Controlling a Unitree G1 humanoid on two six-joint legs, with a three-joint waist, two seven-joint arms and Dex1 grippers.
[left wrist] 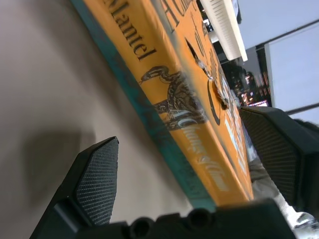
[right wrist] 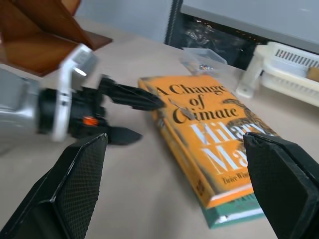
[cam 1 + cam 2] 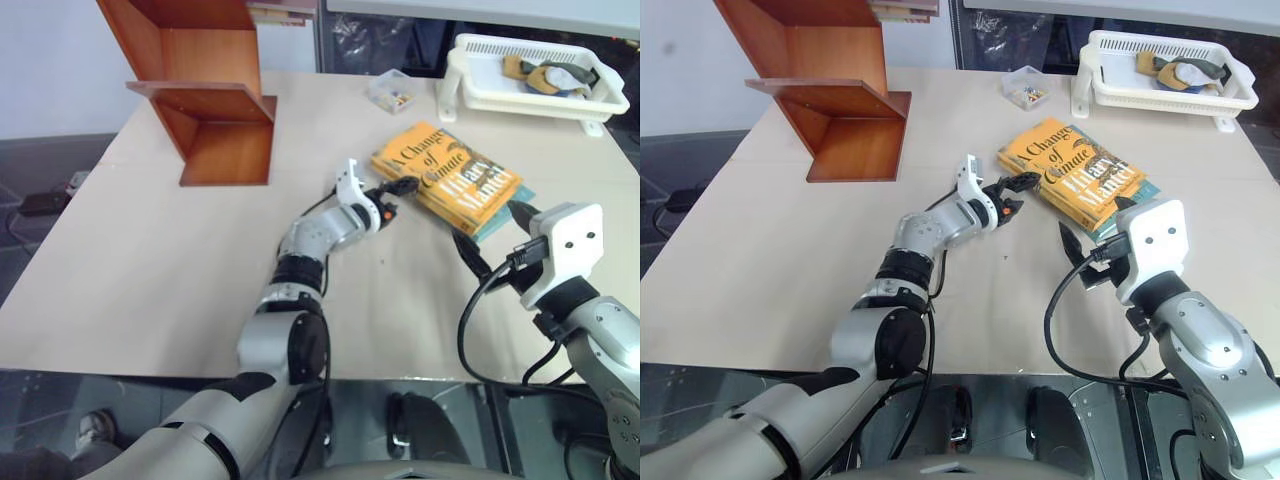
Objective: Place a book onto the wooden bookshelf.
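The teal book will stay behind when I lift the orange-yellow book (image 3: pixel 448 178), because the teal edge (image 3: pixel 525 195) sticks out crooked under it.
The orange-yellow book (image 3: pixel 445 178), titled "A Change of Climate", lies flat on the table, right of centre, on top of a teal book (image 3: pixel 500 222). My left gripper (image 3: pixel 395 195) is open at the book's near left corner. One finger (image 2: pixel 130 94) reaches over the cover and the other (image 2: pixel 119 134) sits low beside the spine. My right gripper (image 3: pixel 492 232) is open and empty, hovering just short of the book's near end. The wooden bookshelf (image 3: pixel 205 90) stands at the far left of the table, apart from both grippers.
A white plastic basket (image 3: pixel 530 80) holding small items stands at the far right of the table. A small clear box (image 3: pixel 392 90) sits beside it, behind the book. The table (image 3: pixel 150 270) is a pale board whose front edge runs just below my arms.
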